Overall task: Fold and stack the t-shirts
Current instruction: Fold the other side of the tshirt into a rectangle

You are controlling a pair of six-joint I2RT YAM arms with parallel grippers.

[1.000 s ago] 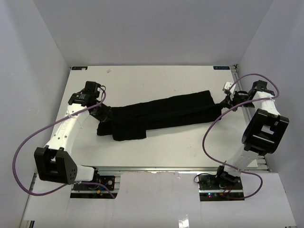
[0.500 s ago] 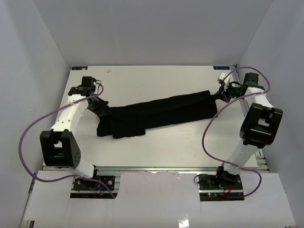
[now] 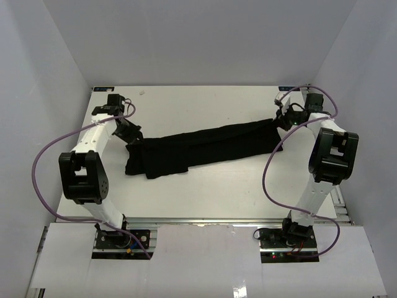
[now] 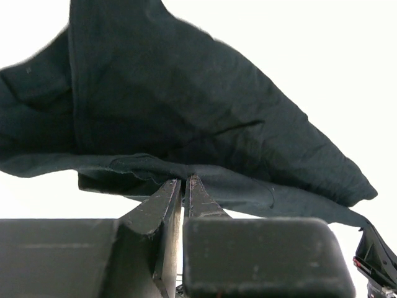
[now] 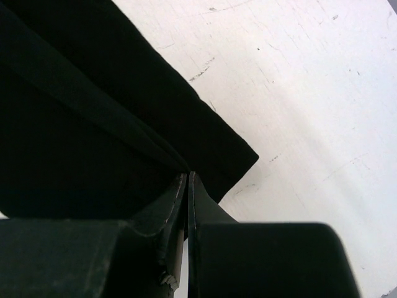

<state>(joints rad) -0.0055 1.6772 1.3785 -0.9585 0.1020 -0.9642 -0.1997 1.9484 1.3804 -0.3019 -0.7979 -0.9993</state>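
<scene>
I should keep lowering the black t-shirt's held edge [image 3: 208,142] onto the far layer [image 4: 205,105] with my left gripper and then let go there, as the edge is stretched straight toward my right gripper.
A black t-shirt [image 3: 198,148] lies stretched as a long folded band across the middle of the white table [image 3: 205,102]. My left gripper [image 3: 131,139] is shut on the shirt's left end, its jaws pinching a fold of the fabric [image 4: 161,124] in the left wrist view [image 4: 185,180]. My right gripper [image 3: 278,123] is shut on the shirt's right end. In the right wrist view its jaws [image 5: 187,176] are pressed together on a folded edge of the black cloth [image 5: 74,124], with the shirt's corner just beyond them.
Grey walls [image 3: 186,37] enclose the table on three sides. Purple cables [image 3: 40,167] loop from both arms over the table's sides. The arm bases [image 3: 118,239] sit at the near edge. Bare table lies behind and in front of the shirt.
Both grippers have carried the shirt's ends toward the far side of the table. The shirt band has shifted back with them, and both arms have stretched further out.
</scene>
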